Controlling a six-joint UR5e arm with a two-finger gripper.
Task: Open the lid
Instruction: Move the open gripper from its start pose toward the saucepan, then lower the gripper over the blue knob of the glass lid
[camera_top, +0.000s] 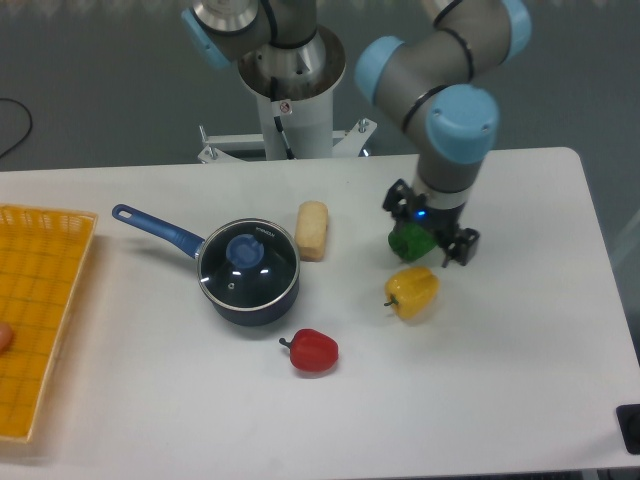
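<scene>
I should expect to find an empty saucepan (250, 306) when I raise the lid, because only even darkness can be seen through the glass (250, 284) around the blue knob.
The lid (248, 263), a round glass disc with a metal rim and a blue centre knob, sits closed on the dark blue long-handled saucepan (160, 229) at centre left. My gripper (430, 231) hangs well to the right of it, above the green pepper (407, 243) and partly covering it. Its two dark fingers are spread apart and it is open, with nothing held.
A pale bread roll (312, 229) lies just right of the saucepan. A yellow pepper (412, 290) sits below the gripper and a red pepper (314, 350) lies in front of the pan. An orange basket (40, 300) is at the left edge. The robot base (290, 90) stands behind.
</scene>
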